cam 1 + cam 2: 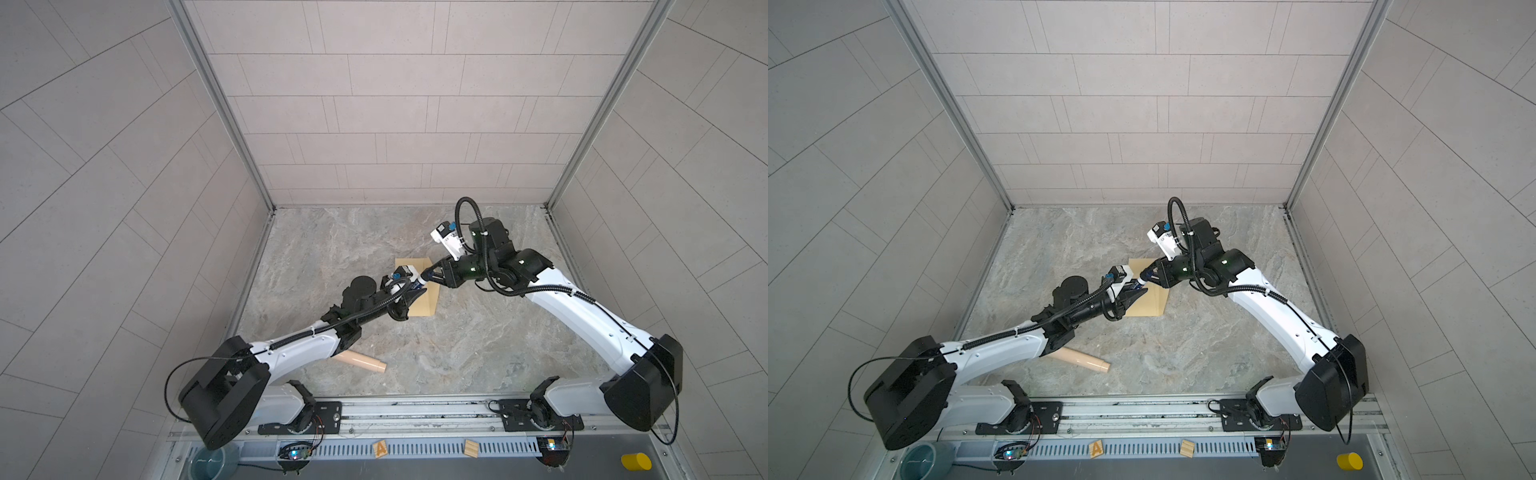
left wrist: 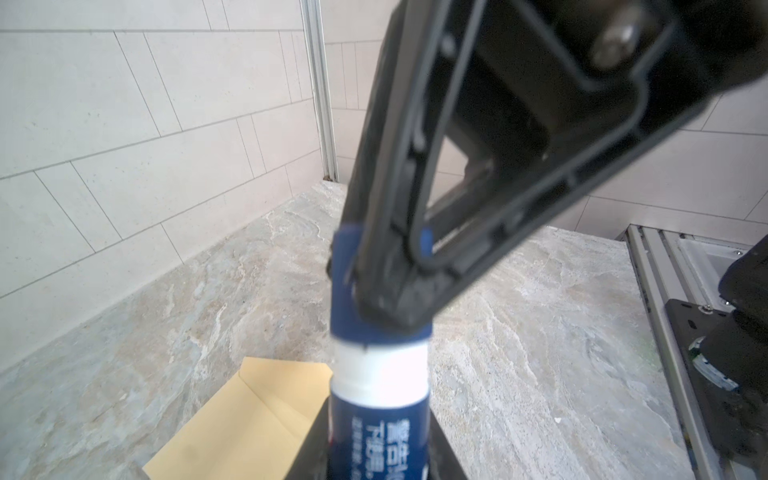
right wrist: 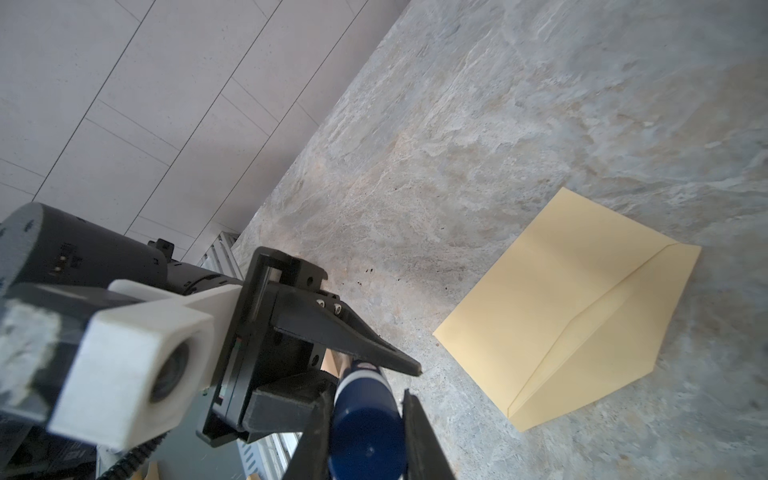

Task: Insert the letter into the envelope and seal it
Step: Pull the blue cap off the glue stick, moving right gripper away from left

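Note:
My left gripper is closed on the glue stick's body (image 2: pixel 377 444). My right gripper should keep pulling the blue cap (image 3: pixel 368 444) straight off and let go of it clear of the envelope.
A blue-and-white glue stick (image 1: pixel 420 283) (image 1: pixel 1140 284) hangs between both grippers, just above the tan envelope (image 1: pixel 424 306) (image 1: pixel 1152 305) lying flat mid-table. My left gripper (image 1: pixel 415 291) (image 1: pixel 1136 294) (image 2: pixel 378 461) is shut on the printed blue body of the stick (image 2: pixel 378 415). My right gripper (image 1: pixel 428 276) (image 1: pixel 1148 277) (image 3: pixel 366 419) is shut on the stick's other blue end (image 3: pixel 365 432), and its fingers (image 2: pixel 390 266) show in the left wrist view. In the right wrist view the envelope (image 3: pixel 582 307) shows its angled flap seam. The letter is out of view.
A beige cylinder (image 1: pixel 362 360) (image 1: pixel 1087 360) lies on the marble table near the left arm. Beyond the front rail sit a lettered wooden block (image 1: pixel 380 449), a plain block (image 1: pixel 471 449), a yellow cylinder (image 1: pixel 636 461) and a teal bowl (image 1: pixel 214 457). Walls enclose three sides.

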Controlling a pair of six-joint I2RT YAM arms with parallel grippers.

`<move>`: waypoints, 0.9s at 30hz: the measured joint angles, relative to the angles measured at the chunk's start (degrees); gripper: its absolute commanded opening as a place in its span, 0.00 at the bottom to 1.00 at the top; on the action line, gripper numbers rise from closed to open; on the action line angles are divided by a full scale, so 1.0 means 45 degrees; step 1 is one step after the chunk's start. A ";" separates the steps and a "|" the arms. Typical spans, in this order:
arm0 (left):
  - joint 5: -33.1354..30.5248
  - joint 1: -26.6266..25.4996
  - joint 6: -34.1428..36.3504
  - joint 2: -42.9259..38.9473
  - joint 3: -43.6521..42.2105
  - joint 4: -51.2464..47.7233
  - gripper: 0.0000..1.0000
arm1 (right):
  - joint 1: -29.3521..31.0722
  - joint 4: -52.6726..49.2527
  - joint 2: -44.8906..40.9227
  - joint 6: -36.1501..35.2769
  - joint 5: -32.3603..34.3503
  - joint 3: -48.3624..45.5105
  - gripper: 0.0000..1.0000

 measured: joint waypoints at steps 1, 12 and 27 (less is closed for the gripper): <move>0.0005 0.0015 0.0049 0.0010 -0.0078 -0.0248 0.00 | -0.0248 0.0214 -0.0131 0.0005 0.0219 0.0000 0.00; 0.0034 0.0019 0.0141 0.0165 -0.0262 -0.1161 0.00 | -0.0884 0.0947 -0.0563 -0.0146 0.1428 -0.0078 0.00; -0.0772 0.0010 -0.0112 -0.0670 -0.0597 -0.1064 0.00 | -0.2331 0.1035 0.3900 -0.1107 0.4988 0.0539 0.00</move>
